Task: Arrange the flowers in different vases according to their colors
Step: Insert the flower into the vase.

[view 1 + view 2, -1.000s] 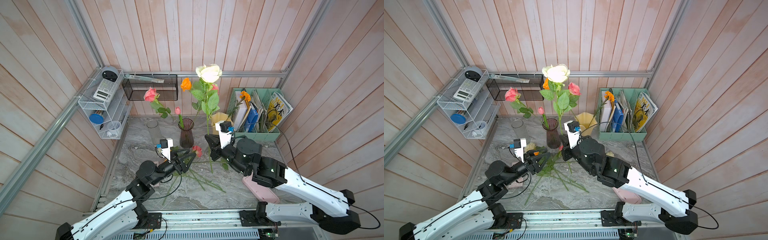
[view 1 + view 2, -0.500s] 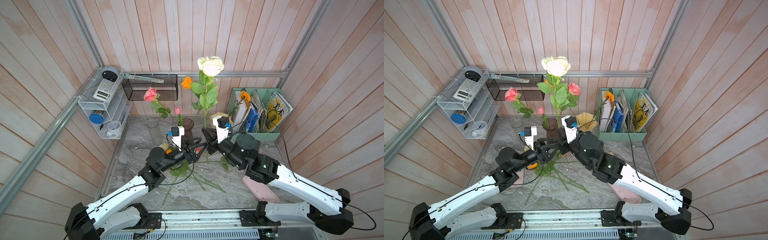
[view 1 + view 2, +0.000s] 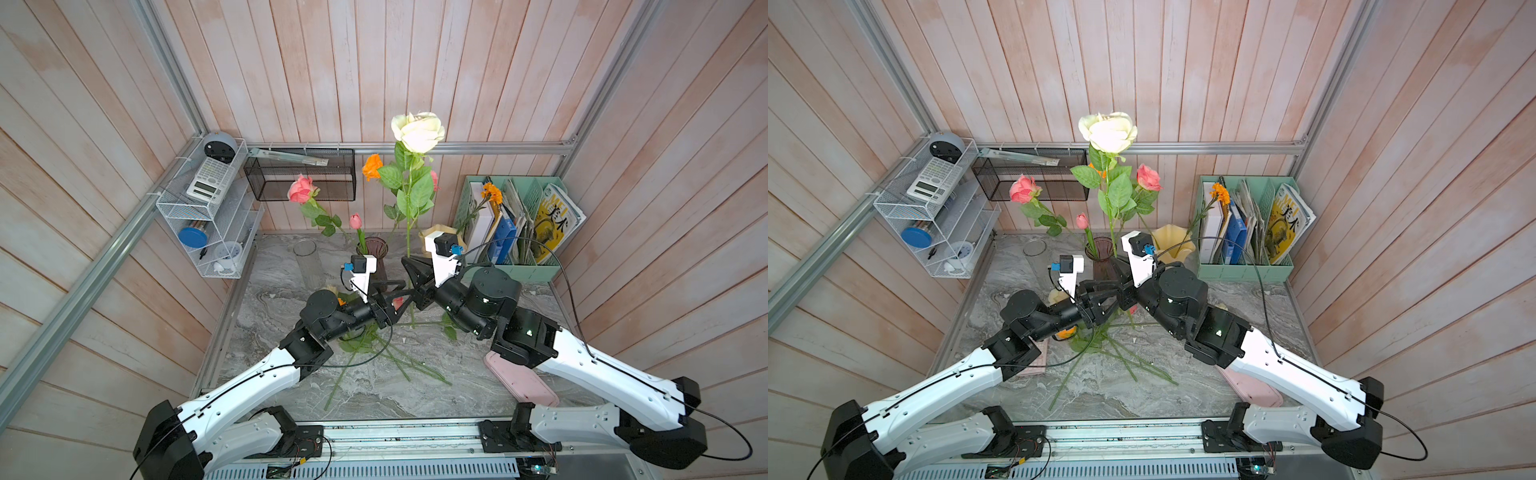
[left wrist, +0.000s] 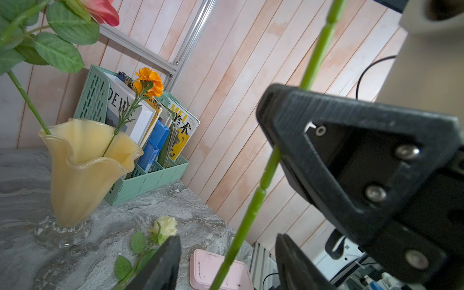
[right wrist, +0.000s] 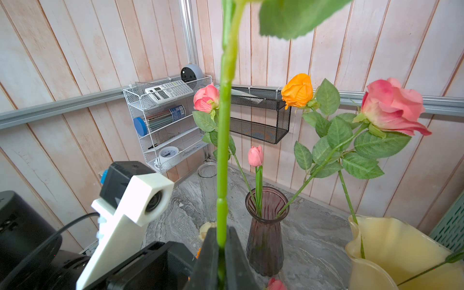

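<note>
The clear glass vase (image 3: 308, 262) is on my left gripper's side, a long way from the cream-white rose in my right gripper, so my left gripper should grab the rose's lower stem (image 4: 231, 258).
My right gripper (image 5: 221, 251) is shut on the green stem of a cream-white rose (image 3: 417, 131), holding it upright above the table's middle. My left gripper (image 4: 227, 247) is open, one finger on each side of that stem lower down, neither touching it. The dark purple vase (image 5: 266, 226) holds two pink roses (image 5: 394, 108) and a pink bud (image 5: 255, 155). An orange rose (image 5: 297, 90) and an orange marigold (image 4: 149, 81) stand in the pale yellow vase (image 4: 82, 170). The clear glass vase (image 3: 307, 259) is empty. Several loose flowers (image 3: 395, 357) lie on the table, one a small cream rose (image 4: 165, 226).
A mint-green file holder (image 3: 511, 232) with books stands at the back right. A pink case (image 3: 519, 378) lies near the right arm. A white wire shelf (image 3: 208, 216) and a black mesh basket (image 3: 303, 178) hang on the walls.
My left gripper has risen slightly and moved right to the white rose's stem, its jaws narrowing around it. The right arm has lifted the rose slightly and set it more upright.
</note>
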Controlling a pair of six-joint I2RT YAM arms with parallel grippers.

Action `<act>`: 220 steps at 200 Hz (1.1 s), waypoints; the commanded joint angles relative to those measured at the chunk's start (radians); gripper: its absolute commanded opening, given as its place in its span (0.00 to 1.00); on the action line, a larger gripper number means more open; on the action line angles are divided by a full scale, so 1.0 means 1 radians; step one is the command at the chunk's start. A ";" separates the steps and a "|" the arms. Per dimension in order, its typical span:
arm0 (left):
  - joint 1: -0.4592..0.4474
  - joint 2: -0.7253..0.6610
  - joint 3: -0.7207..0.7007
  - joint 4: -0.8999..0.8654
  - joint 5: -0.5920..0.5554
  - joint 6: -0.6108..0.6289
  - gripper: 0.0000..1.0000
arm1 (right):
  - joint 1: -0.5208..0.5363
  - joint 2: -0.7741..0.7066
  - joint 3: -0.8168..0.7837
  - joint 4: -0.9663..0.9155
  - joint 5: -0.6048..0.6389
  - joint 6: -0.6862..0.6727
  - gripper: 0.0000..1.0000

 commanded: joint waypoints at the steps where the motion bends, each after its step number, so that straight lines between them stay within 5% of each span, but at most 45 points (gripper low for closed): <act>1: 0.009 0.013 0.039 -0.018 -0.001 0.022 0.50 | -0.005 -0.001 -0.011 0.017 -0.016 0.015 0.00; 31: 0.017 0.027 0.055 -0.028 0.010 0.020 0.44 | -0.005 -0.001 -0.016 0.019 -0.025 0.025 0.00; 94: 0.031 0.022 0.070 -0.052 0.032 0.047 0.01 | -0.005 0.007 -0.012 -0.004 -0.029 0.026 0.00; 130: 0.042 -0.001 0.064 -0.078 0.008 0.077 0.00 | -0.007 0.002 -0.029 -0.009 -0.029 0.022 0.00; 151: 0.059 -0.028 0.066 -0.125 -0.020 0.115 0.00 | -0.012 -0.006 -0.033 -0.021 -0.033 0.019 0.18; 170: 0.081 -0.065 0.072 -0.180 -0.052 0.157 0.00 | -0.028 -0.012 -0.027 -0.067 -0.048 0.032 0.51; 220: 0.095 -0.147 0.123 -0.377 -0.212 0.345 0.00 | -0.065 -0.057 -0.080 -0.096 -0.069 0.063 0.68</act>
